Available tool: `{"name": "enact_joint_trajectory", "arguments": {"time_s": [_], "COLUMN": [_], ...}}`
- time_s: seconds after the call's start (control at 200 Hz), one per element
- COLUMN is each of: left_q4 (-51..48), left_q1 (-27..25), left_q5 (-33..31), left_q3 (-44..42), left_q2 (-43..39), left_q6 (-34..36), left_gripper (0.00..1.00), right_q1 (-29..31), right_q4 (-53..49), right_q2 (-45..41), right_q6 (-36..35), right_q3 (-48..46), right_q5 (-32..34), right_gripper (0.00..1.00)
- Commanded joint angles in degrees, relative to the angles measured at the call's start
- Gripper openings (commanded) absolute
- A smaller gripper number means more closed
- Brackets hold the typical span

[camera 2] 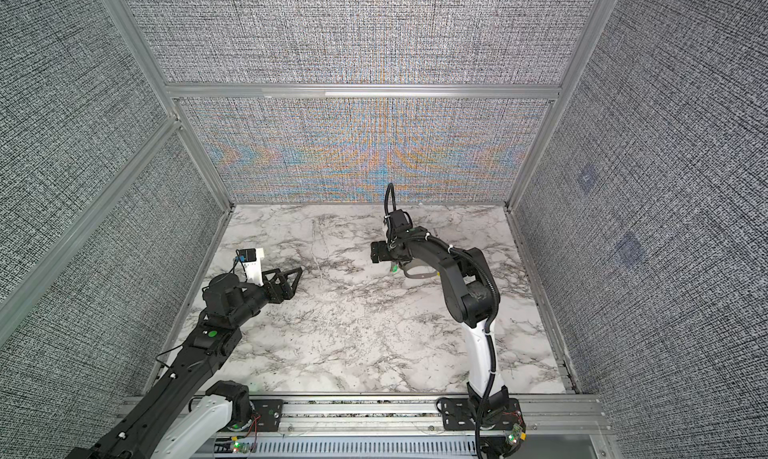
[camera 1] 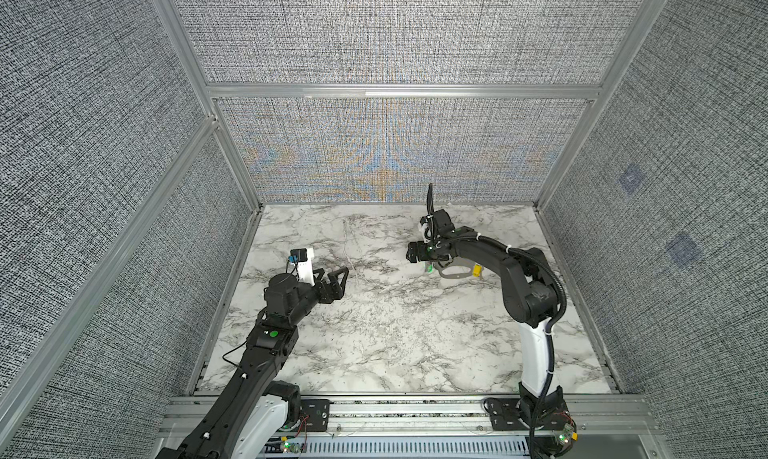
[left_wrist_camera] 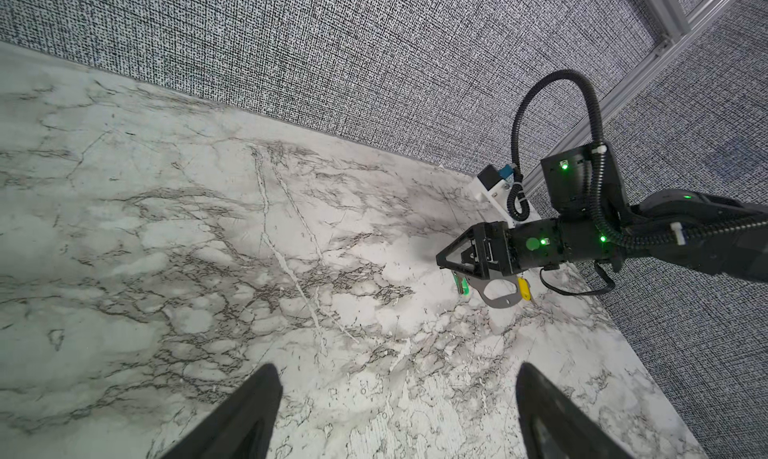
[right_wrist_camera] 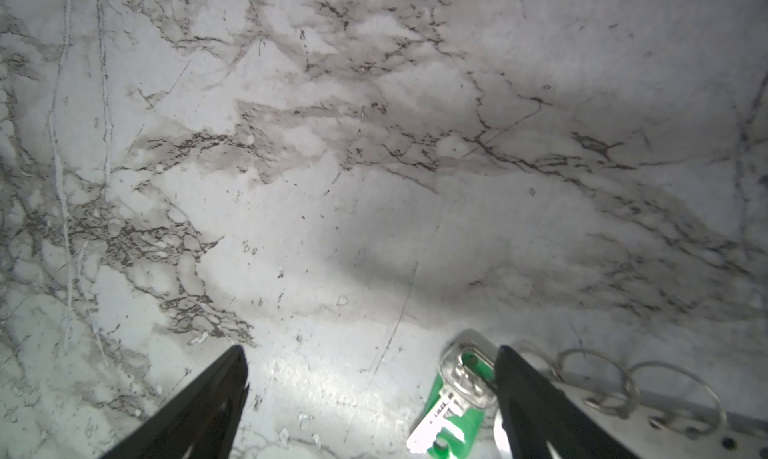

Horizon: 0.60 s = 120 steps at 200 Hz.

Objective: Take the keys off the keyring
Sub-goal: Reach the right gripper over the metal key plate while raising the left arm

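Note:
The green key [right_wrist_camera: 465, 378] sits off-centre by one finger of the robot's right gripper, so that gripper should back away, rise and line up above the keyring [camera 1: 456, 275] first.
The keyring [camera 1: 455, 273] is a flat grey oval loop lying on the marble table [camera 1: 374, 319] at the right, partly under my right arm; both top views show it [camera 2: 419, 273]. A key with a green tag [camera 1: 428, 267] lies at its left end and a key with a yellow tag [camera 1: 478, 272] at its right end. My right gripper [camera 1: 411, 254] hovers open just above the green end. In the right wrist view the green key [right_wrist_camera: 453, 398] lies just inside one finger [right_wrist_camera: 536, 398], untouched, with thin wire rings [right_wrist_camera: 598, 373] beyond. My left gripper [camera 1: 338, 284] stands open, far left, holding nothing.
Grey fabric walls in an aluminium frame [camera 1: 399, 91] close the table in on three sides. In the left wrist view the right gripper [left_wrist_camera: 442, 261] sits over the keyring [left_wrist_camera: 498, 299], close to the back right corner. A metal rail [camera 1: 399, 411] runs along the front edge.

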Motion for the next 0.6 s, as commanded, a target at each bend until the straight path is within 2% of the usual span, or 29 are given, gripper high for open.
{"name": "enact_joint_trajectory", "arguments": {"time_s": [0.0,0.405,0.595], "left_q4": [-1.23,-1.01,-1.35], "left_q1": [-0.17,-0.52,-0.61], "left_q5": [-0.55,-0.56,-0.51], "left_q3": [-0.05,-0.42,-0.57], "left_q2": [-0.13,0.0,-0.51], "left_q6": [0.76,0.47,0.61], "left_gripper": [0.9,0.9,0.9], "right_q1": [0.26,3.71,4.98], "right_q4": [-2.17,-5.72,-4.85], "right_q2": [0.93,0.64,-3.26], "right_q6": [-0.69,-3.58,-3.76], "right_q3": [1.15,0.96,-1.1], "right_q5": [1.47,4.52,7.42], "right_gripper": [0.94,0.95,0.95]}}
